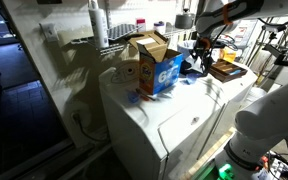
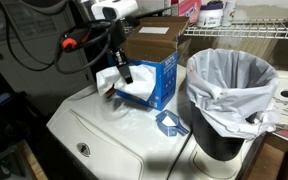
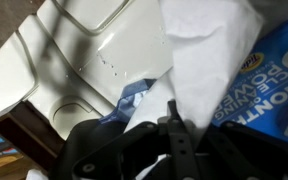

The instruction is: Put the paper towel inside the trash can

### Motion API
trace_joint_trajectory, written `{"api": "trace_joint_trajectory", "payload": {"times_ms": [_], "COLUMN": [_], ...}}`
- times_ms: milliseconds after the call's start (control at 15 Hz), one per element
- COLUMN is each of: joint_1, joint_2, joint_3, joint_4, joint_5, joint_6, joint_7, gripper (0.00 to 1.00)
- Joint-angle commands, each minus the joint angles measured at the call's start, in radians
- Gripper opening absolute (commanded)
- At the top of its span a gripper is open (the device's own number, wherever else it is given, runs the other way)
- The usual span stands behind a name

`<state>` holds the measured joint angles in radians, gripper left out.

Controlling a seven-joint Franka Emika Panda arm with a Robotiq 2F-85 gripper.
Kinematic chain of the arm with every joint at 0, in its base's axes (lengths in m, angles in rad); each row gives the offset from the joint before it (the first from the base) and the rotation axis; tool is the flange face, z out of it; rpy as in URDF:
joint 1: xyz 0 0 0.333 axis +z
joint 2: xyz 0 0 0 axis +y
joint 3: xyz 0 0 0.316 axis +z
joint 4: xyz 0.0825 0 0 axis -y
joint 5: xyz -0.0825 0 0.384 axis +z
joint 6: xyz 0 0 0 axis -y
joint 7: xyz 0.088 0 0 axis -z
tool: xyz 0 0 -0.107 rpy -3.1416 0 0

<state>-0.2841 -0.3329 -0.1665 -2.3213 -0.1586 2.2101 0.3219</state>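
Observation:
My gripper should raise the paper towel high before moving it over the trash can's opening [image 2: 230, 98], because the paper towel hangs low in front of the cardboard box [image 2: 144, 92].
My gripper [image 2: 124, 72] is shut on a white paper towel [image 2: 112, 85] and holds it above the white appliance top, beside the blue-printed cardboard box. In the wrist view the towel [image 3: 209, 50] rises crumpled from between the closed fingers [image 3: 174, 128]. The trash can [image 2: 229, 100], a dark bin with a wide whitish liner, stands upright and open on the other side of the box, well apart from the gripper. In an exterior view the gripper [image 1: 200, 48] hangs next to the box; the trash can's whitish liner shows behind the gripper there.
The open cardboard box with blue print [image 2: 149, 70] [image 1: 156, 66] [image 3: 284, 85] stands between gripper and bin. A small blue scrap [image 2: 169, 123] lies on the white appliance top [image 2: 104, 135]. A flat wooden tray [image 1: 227, 70] sits nearby. Wire shelves stand behind.

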Motion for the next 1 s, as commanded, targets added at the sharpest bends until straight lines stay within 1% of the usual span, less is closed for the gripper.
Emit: {"api": "trace_joint_trajectory", "payload": {"times_ms": [0,133,333,467,533,800,867,933], "joint_1": [-0.035,-0.048,-0.067,-0.075,-0.063,-0.064,-0.055,-0.046], "joint_2": [-0.021,-0.023,-0.001,0.026,-0.013,0.008,0.007,0.019], "joint_3": [0.002,-0.001,-0.007,-0.011,-0.016,-0.021,-0.021,-0.026], "joint_4": [0.073,0.115,0.185,0.236,0.181,0.219,0.194,0.189], "joint_5": [-0.035,-0.039,-0.038,-0.038,-0.014,-0.014,-0.011,0.000], "joint_6": [-0.008,0.019,0.094,0.098,0.090,0.090,0.091,0.091], "joint_7": [0.028,0.029,0.041,0.033,0.006,0.006,-0.021,-0.042], "gripper": [0.01,0.01,0.01,0.01,0.04,0.04,0.01,0.01]}}
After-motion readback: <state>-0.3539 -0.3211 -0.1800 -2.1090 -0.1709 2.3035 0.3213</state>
